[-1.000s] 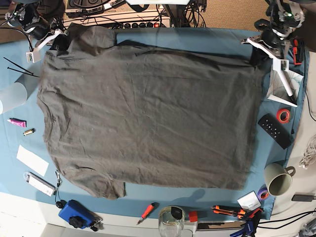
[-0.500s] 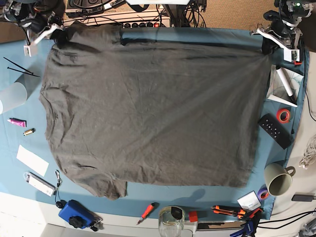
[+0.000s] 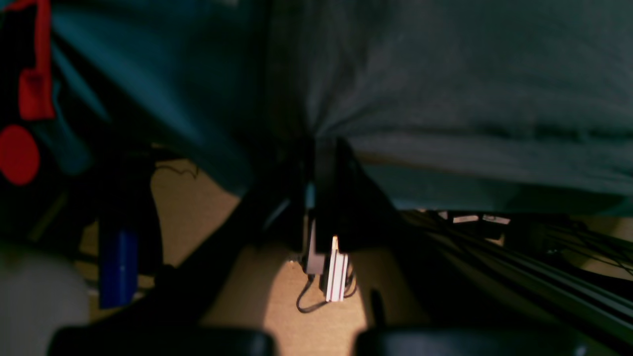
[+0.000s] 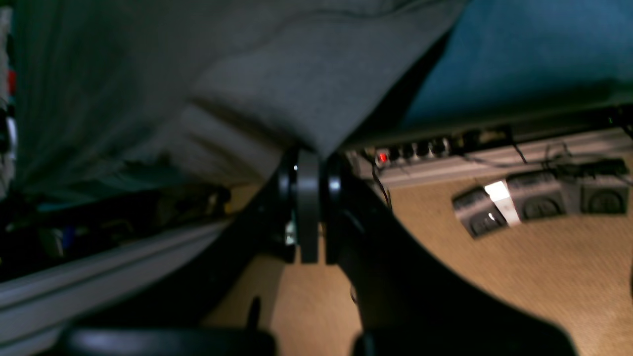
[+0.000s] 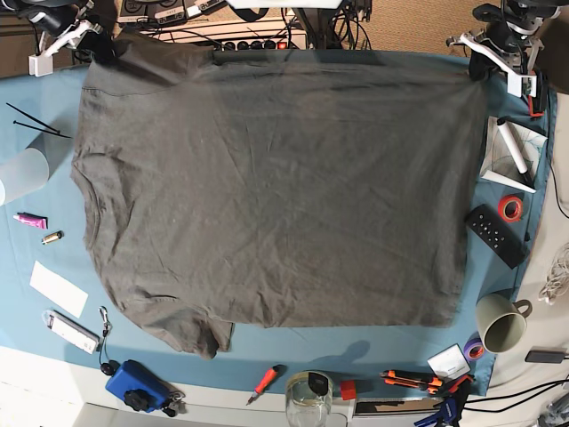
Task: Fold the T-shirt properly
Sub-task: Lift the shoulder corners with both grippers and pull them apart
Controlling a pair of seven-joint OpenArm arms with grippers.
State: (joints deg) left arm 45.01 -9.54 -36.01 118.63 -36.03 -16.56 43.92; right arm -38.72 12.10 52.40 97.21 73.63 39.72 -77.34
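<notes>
My right gripper should bring the sleeve corner outward over the shirt (image 5: 258,147) alongside my left gripper, since the T-shirt's near edge (image 5: 302,57) is tight at the table's near edge.
The dark grey-brown T-shirt (image 5: 276,187) lies spread over the blue table cloth (image 5: 36,124), collar to the left, near edge lifted and pulled taut. My left gripper (image 5: 477,69) is shut on the shirt's near right corner; in the left wrist view its fingers (image 3: 321,158) pinch the shirt's cloth (image 3: 445,74). My right gripper (image 5: 105,49) is shut on the far left shoulder corner; in the right wrist view its fingers (image 4: 309,168) clamp the shirt's grey cloth (image 4: 222,74). Both grippers are at the table's near edge.
At the right are a remote (image 5: 494,236), a red tape roll (image 5: 509,209), a mug (image 5: 500,322) and a white stand (image 5: 514,151). At the left are a cup (image 5: 22,173) and small items. Tools and a glass jar (image 5: 308,398) line the far edge. Cables and a power strip (image 4: 415,148) lie beyond the near edge.
Both grippers have moved back toward the table's near edge with the shirt's corners, pulling the shirt's near edge up and straight; the whole shirt has slid slightly closer to my base.
</notes>
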